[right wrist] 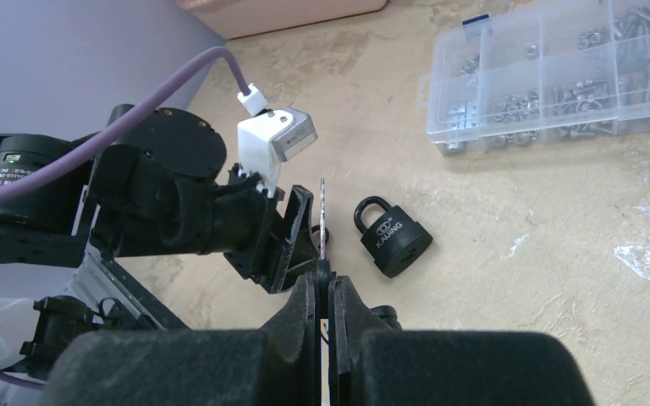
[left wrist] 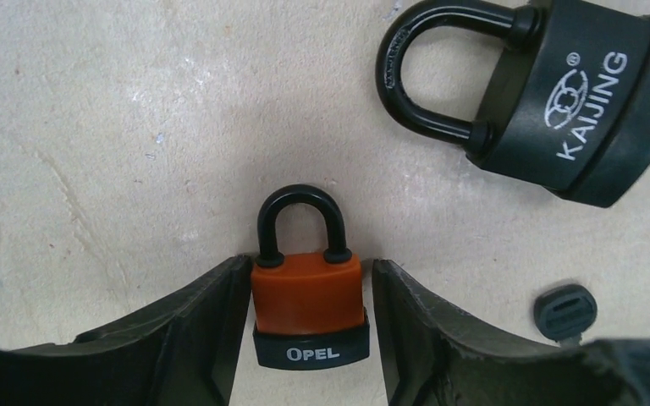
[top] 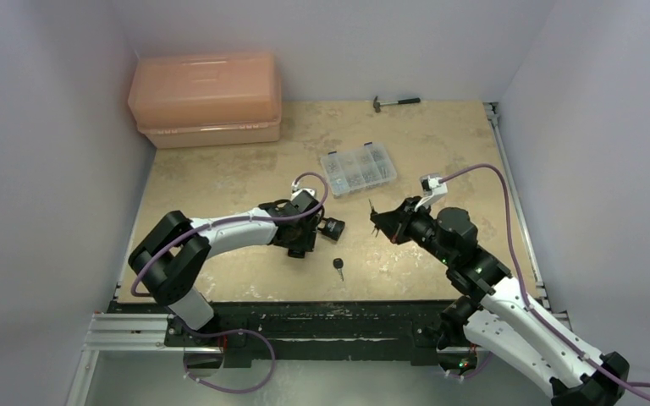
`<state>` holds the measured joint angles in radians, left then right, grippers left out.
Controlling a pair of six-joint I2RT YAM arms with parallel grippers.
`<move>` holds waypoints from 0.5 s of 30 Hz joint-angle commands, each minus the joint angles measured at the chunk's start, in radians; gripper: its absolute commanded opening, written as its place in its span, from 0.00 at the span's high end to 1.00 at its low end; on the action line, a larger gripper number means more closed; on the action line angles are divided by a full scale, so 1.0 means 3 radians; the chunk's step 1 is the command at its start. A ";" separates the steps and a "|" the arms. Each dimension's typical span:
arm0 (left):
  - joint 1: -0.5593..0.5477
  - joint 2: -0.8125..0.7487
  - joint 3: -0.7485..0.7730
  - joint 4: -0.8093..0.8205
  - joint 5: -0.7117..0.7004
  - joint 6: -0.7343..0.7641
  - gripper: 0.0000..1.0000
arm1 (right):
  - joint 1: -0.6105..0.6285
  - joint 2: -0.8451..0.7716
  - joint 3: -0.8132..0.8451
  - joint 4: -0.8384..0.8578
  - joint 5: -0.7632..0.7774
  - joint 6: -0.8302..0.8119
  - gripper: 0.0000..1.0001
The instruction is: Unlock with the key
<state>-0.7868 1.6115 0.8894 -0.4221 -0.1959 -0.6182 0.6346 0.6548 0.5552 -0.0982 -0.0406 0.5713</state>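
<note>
My left gripper should carry the orange padlock [left wrist: 307,292] clear, because it lies flat next to the black padlock, and turn the orange padlock's base toward my right gripper's key [top: 371,205].
An orange padlock [left wrist: 307,296] with a black shackle and black base lies flat on the table between the fingers of my left gripper [left wrist: 309,262]. The left finger [left wrist: 186,334] is against its side; a thin gap shows at the right finger [left wrist: 440,338]. In the top view the left gripper [top: 305,244] hides it. My right gripper [right wrist: 323,275] is shut on the key [right wrist: 323,222], black head pinched, thin blade pointing away toward the left gripper. It hovers right of the left gripper [top: 379,224]. A bigger black padlock [left wrist: 575,101] lies beside the orange one.
A second small black-headed key [top: 338,266] lies on the table near the front edge, its head just right of the left fingers [left wrist: 565,311]. A clear box of screws [top: 358,169], a hammer [top: 396,101] and a pink toolbox [top: 206,100] sit farther back.
</note>
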 commanded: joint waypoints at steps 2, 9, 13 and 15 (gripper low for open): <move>-0.0159 0.0253 0.0159 -0.0256 -0.0467 -0.0404 0.51 | 0.0000 -0.0079 -0.0001 0.0012 0.0008 -0.0048 1.00; -0.0167 0.0193 0.0235 -0.0498 -0.0848 -0.0777 0.82 | 0.0000 -0.0159 0.0004 -0.0068 -0.0008 -0.0053 1.00; -0.0132 0.0185 0.0316 -0.0682 -0.1055 -0.1056 0.88 | 0.0001 -0.0163 -0.0029 -0.0029 -0.0093 -0.0053 1.00; -0.0095 0.0138 0.0310 -0.0740 -0.1142 -0.1215 0.91 | -0.0002 -0.0156 -0.0027 -0.0012 -0.0137 -0.0044 1.00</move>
<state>-0.8383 1.6676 0.9573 -0.5549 -0.4175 -0.8597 0.6346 0.6155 0.5518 -0.1181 -0.0486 0.5713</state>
